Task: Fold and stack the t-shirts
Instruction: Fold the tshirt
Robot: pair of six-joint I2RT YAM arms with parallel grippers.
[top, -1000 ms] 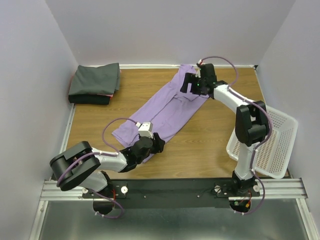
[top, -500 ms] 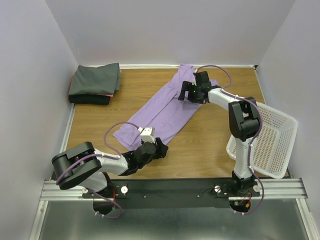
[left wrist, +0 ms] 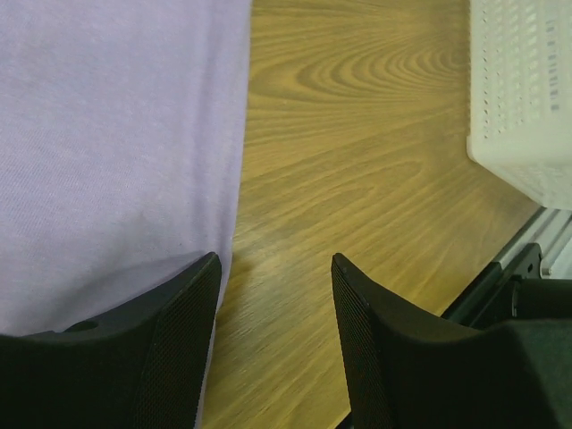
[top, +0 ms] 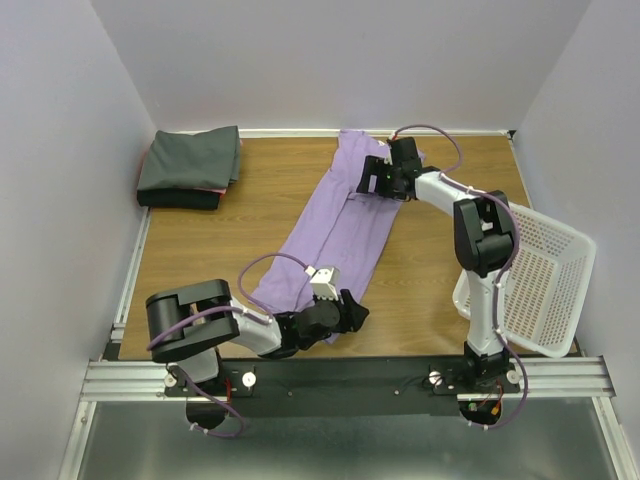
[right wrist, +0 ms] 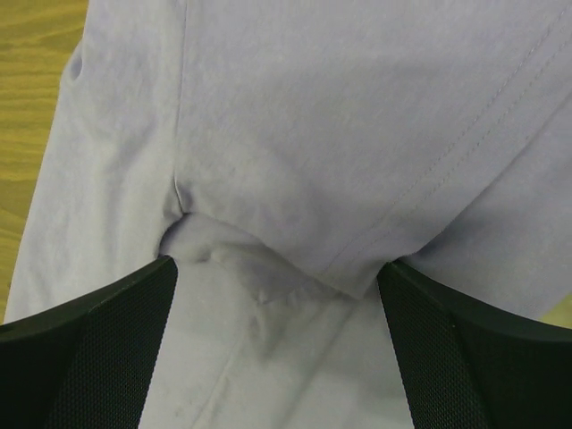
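My left gripper is on the side the lavender t-shirt slants its near end (top: 277,284) toward. Next, I straighten the shirt (top: 345,225) with both grippers before taking its near corner.
The lavender t-shirt (top: 335,225) lies folded long and narrow from the back centre toward the near edge. My left gripper (top: 349,316) is at its near right corner. In the left wrist view its jaws (left wrist: 273,264) are apart, the left finger resting on the shirt's edge (left wrist: 107,152) and bare wood between them. My right gripper (top: 380,178) sits low over the shirt's far end. In the right wrist view it (right wrist: 277,268) is wide open over a sleeve fold (right wrist: 295,179). A folded dark grey t-shirt (top: 190,160) lies at the back left, with a pinkish one (top: 212,189) just showing under it.
A white mesh basket (top: 545,285) stands on the table's right side by the wall and shows in the left wrist view (left wrist: 527,98). The walls close in at the left, back and right. Bare wood table (top: 220,240) lies between the stack and the lavender shirt.
My left gripper has swept right along the near edge and the shirt's near end went with it, so the shirt lies straighter front to back. My right gripper shifted slightly left.
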